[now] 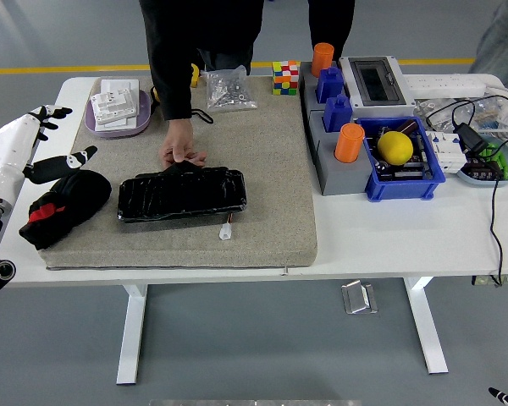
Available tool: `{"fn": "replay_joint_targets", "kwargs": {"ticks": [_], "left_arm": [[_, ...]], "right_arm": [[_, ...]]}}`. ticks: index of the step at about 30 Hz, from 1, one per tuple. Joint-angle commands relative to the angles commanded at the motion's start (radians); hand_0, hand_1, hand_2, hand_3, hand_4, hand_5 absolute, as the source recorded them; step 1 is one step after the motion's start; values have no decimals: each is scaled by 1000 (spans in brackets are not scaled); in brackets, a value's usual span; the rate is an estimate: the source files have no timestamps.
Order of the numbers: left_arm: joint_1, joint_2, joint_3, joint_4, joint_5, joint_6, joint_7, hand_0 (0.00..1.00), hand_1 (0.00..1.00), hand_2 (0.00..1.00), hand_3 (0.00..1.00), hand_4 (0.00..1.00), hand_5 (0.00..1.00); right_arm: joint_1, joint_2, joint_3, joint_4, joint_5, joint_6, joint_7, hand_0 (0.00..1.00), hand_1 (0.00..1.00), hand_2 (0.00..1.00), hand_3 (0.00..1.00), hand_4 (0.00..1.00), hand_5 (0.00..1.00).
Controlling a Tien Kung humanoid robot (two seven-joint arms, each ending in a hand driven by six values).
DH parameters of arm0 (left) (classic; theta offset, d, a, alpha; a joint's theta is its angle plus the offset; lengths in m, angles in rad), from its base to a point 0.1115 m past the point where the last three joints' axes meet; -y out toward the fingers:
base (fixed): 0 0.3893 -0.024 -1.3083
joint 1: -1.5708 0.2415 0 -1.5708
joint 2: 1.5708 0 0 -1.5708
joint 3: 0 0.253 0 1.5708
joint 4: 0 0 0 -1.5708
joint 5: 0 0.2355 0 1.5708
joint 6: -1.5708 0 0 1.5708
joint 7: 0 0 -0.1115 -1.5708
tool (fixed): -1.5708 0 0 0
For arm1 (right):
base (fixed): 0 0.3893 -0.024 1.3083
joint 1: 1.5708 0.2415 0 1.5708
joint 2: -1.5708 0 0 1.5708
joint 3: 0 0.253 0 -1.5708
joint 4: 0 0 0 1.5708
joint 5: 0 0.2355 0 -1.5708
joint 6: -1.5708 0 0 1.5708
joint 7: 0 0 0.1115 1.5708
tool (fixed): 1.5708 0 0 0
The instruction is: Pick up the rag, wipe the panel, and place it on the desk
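Observation:
The black rag (66, 208) will stay in a bundle when the robot carries it across the panel, because it lies bunched up in a thick, rounded heap (86, 189).
The black rag (66, 201), with a red tag on it, lies bunched on the left end of the grey mat (271, 152). The black panel (182, 194) lies flat on the mat just right of the rag. A person's hand (183, 153) presses on the panel's far edge. My left hand (63, 135) hovers at the table's left edge, just above and behind the rag, with its fingers spread and holding nothing. Only a small black tip of my right arm (499, 395) shows in the bottom right corner.
A purple dish (97, 127) with white boxes, a bag of screws (229, 90) and a colour cube (285, 76) stand at the back. To the right are grey and blue blocks with orange cylinders (349, 142), a blue bin (427, 173) holding a yellow ball, and cables (494, 211).

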State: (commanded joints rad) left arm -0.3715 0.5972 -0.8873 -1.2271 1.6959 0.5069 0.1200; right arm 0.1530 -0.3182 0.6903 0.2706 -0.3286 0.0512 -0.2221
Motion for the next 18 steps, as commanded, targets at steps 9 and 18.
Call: {"fn": "replay_joint_targets", "kwargs": {"ticks": [9, 18], "left_arm": [[-29, -15, 64, 93, -4, -16, 29, 532, 716, 812, 814, 869, 467], [-35, -23, 82, 129, -26, -16, 21, 534, 715, 811, 813, 874, 462]], "right_arm": [[2, -3, 5, 9, -7, -2, 2, 771, 617, 711, 626, 998, 553], [3, -5, 7, 10, -8, -3, 1, 770, 617, 711, 626, 998, 553]]}}
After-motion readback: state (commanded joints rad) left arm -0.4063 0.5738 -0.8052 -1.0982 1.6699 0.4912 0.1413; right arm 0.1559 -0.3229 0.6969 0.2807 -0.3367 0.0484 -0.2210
